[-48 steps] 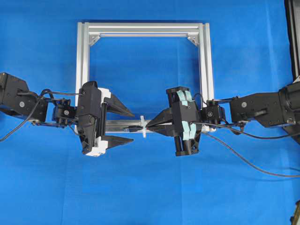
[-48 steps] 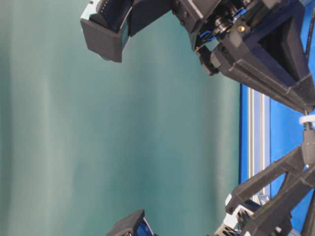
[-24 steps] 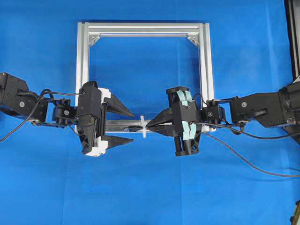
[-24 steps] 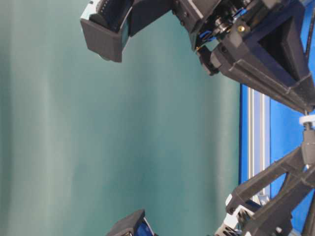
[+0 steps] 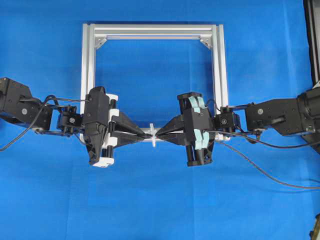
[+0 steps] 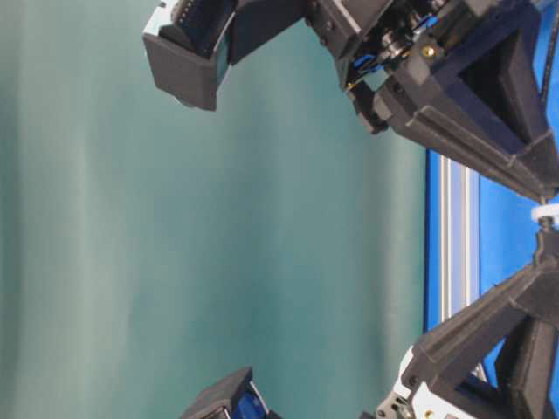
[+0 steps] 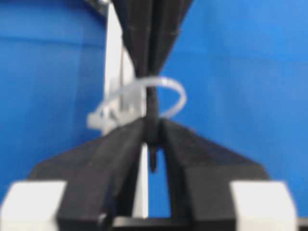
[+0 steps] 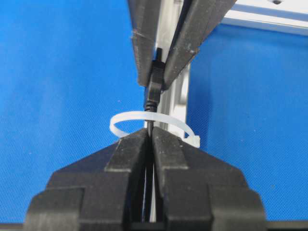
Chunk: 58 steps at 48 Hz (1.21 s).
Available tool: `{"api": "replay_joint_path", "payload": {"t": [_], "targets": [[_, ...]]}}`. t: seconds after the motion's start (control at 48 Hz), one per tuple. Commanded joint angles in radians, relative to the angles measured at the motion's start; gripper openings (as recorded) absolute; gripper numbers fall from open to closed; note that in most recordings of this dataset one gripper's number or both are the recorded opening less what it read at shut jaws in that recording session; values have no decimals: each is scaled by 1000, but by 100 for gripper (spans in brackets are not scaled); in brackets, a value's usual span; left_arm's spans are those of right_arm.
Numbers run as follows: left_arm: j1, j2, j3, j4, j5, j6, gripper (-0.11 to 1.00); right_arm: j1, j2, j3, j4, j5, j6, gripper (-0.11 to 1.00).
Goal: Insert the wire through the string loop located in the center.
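Next, my right gripper opens before my left gripper pulls the plug point(image 8: 154, 87) away, because my right gripper is closed on the wire just before the string loop.
The white string loop point(image 5: 152, 141) stands at the middle of the silver frame's near bar. The black wire point(image 8: 150, 103) passes through the string loop point(image 8: 144, 115). My right gripper point(image 8: 150, 134) is shut on the wire just before the loop. Beyond the loop, my left gripper point(image 7: 153, 126) is shut on the wire's plug point(image 7: 153, 147), whose tip pokes out between its fingers. From overhead, the left gripper point(image 5: 146, 135) and right gripper point(image 5: 159, 136) meet tip to tip at the loop. The table-level view shows the loop point(image 6: 546, 212) at its right edge.
The square silver aluminium frame point(image 5: 154, 31) lies flat on the blue cloth, and the arms reach in across its left and right side bars. Black cables point(image 5: 265, 172) trail from the right arm toward the lower right. A dark post point(image 5: 314, 40) stands at the right edge.
My left gripper has gone from wide open to shut, closing on the plug that pokes through the loop. The right gripper and the loop have not moved.
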Motion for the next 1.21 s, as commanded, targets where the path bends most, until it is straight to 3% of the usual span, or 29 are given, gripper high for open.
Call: {"api": "replay_joint_path", "payload": {"t": [0.0,0.313,0.417,0.5,0.688,0.771,1.021,1.188], "targets": [[3,-15,-8,3,-5,-2,8,3,-9,-14,-2,-11,3,-2],[3,-14,-14,2,21,-2,8,5,-9,-15,-5,-11,2,-2],[5,-14,-14,2,21,-2,8,5,-11,-15,-5,-11,2,5],[3,-14,-14,3,21,-2,8,5,-9,-17,-5,-11,2,21],[3,-14,-14,3,21,-2,8,6,-9,-14,-5,-8,3,77],[3,-14,-14,2,21,-2,8,5,-11,-14,-5,-6,3,94],[3,-21,5,3,28,-2,8,5,-11,-15,-5,-6,5,93],[3,-71,87,3,61,-2,8,8,-11,-14,-3,-3,8,93]]}}
